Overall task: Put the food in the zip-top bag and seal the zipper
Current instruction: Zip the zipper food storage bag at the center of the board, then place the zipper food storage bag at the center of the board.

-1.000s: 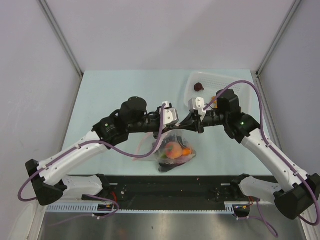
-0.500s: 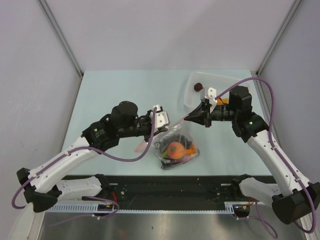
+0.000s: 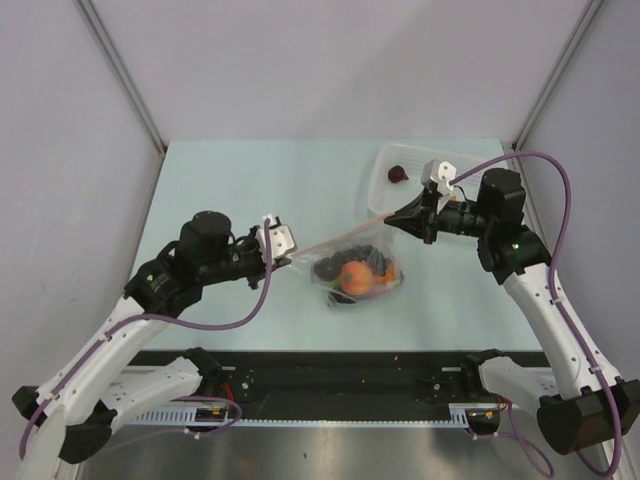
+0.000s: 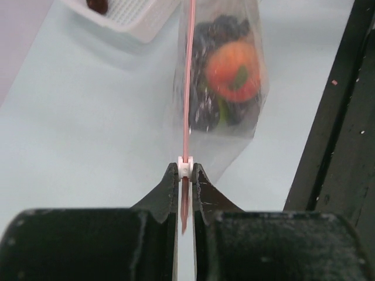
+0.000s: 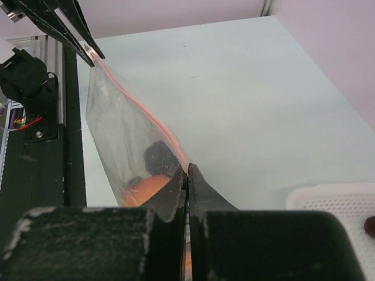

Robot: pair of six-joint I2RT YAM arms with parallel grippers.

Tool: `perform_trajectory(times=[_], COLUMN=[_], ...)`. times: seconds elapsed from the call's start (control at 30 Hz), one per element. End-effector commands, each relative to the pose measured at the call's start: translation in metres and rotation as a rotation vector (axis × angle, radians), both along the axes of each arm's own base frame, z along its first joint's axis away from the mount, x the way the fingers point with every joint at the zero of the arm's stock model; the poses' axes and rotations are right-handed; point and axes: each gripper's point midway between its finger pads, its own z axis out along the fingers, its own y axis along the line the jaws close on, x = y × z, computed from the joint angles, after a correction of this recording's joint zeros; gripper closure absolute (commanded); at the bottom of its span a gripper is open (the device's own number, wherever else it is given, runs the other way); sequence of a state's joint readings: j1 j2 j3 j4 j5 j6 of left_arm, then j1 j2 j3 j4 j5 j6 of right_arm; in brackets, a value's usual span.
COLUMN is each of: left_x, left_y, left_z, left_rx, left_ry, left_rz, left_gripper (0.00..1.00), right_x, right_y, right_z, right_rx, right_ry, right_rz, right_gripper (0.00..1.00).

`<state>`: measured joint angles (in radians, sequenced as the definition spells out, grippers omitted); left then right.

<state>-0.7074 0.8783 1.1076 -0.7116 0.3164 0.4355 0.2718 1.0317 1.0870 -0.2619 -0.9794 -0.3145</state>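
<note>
My left gripper should swing outward together with my right gripper and then pull the zipper toward the rail (image 3: 330, 362), because the bag's food (image 3: 355, 276) hangs on the rail side of the zipper.
The clear zip-top bag (image 3: 352, 262) hangs stretched between my two grippers above the table. Inside it lie the food pieces: a peach-red fruit (image 3: 352, 277), a dark grape cluster (image 3: 330, 267) and an orange piece (image 3: 388, 272). The pink-red zipper (image 3: 335, 240) runs taut along the bag's top edge. My left gripper (image 3: 291, 258) is shut on the zipper's left end, around its white slider (image 4: 186, 167). My right gripper (image 3: 388, 221) is shut on the zipper's right end. The fruit (image 4: 234, 70) and the zipper (image 5: 152, 120) also show in the wrist views.
A white perforated basket (image 3: 405, 165) stands at the back right with a dark red piece (image 3: 398, 173) in it. The black base rail (image 3: 340, 375) runs along the near edge. Grey walls close in the sides and back.
The two grippers have moved apart, the left one to the left and the right one to the right and back. The bag's top edge is pulled out straight and long.
</note>
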Motion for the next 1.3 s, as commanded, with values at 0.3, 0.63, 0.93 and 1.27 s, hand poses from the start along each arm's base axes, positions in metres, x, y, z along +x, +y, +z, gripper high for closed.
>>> perform_trajectory(times=[0.3, 0.63, 0.93, 1.27], left_x=[0.043, 0.154, 0.148, 0.046], left_y=[0.052, 0.094, 0.078, 0.042], left_z=[0.013, 0.093, 0.069, -0.118], left_rx=[0.025, -0.083, 0.024, 0.300], left_ry=[-0.081, -0.256, -0.267, 0.095], left_rz=[0.245, 0.596, 0.359, -0.060], left_gripper=[1.00, 1.00, 1.00, 1.00], right_x=[0.050, 0.137, 0.170, 0.099], right_y=[0.006, 0.071, 0.103, 0.085], right_z=[0.034, 0.077, 0.037, -0.166], right_rx=[0.100, 0.335, 0.269, -0.201], right_ry=[-0.100, -0.246, -0.148, 0.215], right_rz=[-0.103, -0.153, -0.036, 0.205], right_gripper=[1.00, 1.00, 1.00, 1.00])
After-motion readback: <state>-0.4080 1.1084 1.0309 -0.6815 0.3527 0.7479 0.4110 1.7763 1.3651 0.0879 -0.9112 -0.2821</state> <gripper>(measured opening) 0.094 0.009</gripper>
